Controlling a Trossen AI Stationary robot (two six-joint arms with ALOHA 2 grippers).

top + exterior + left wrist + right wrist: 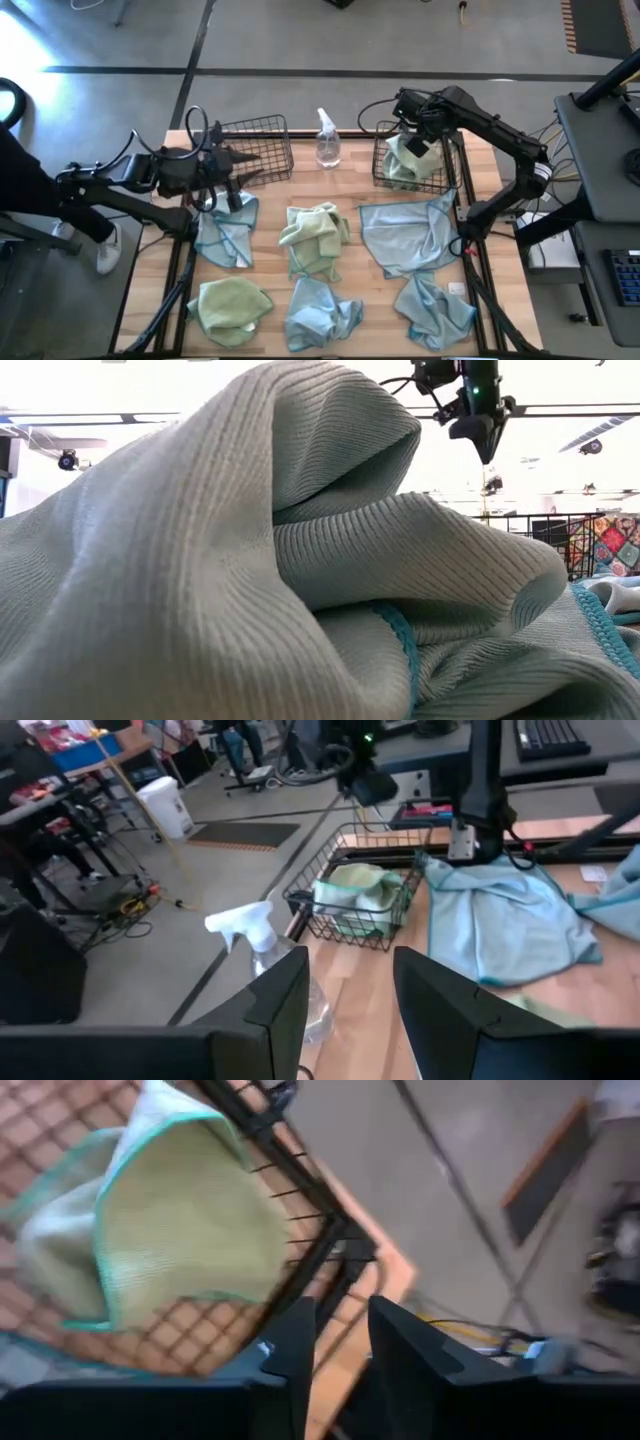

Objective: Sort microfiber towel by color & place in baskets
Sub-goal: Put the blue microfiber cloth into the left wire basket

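Note:
The blue towel (405, 236) by the green towel's basket is too far away for my left gripper, so my right gripper should pick it up and take it toward the empty basket (262, 152).
A pale yellow-green microfiber towel (170, 1220) lies crumpled in the right wire basket (442, 178), on its mesh floor. My right gripper (342, 1340) hangs open just above that basket's far rim, nothing between its fingers; the low view shows it high up (485, 448). My left gripper (350, 1010) stands open and holds nothing, raised beside the left basket (250, 125), pointing toward the table's right. On the table lie loose towels: blue ones (225, 232) (410, 235) (320, 312) (435, 305) and green ones (315, 235) (232, 305).
A clear spray bottle (328, 140) stands between the two baskets at the table's far edge. A blue towel (250, 560) fills over half of the low view. Black frame rails (470, 230) run along the table's left and right sides.

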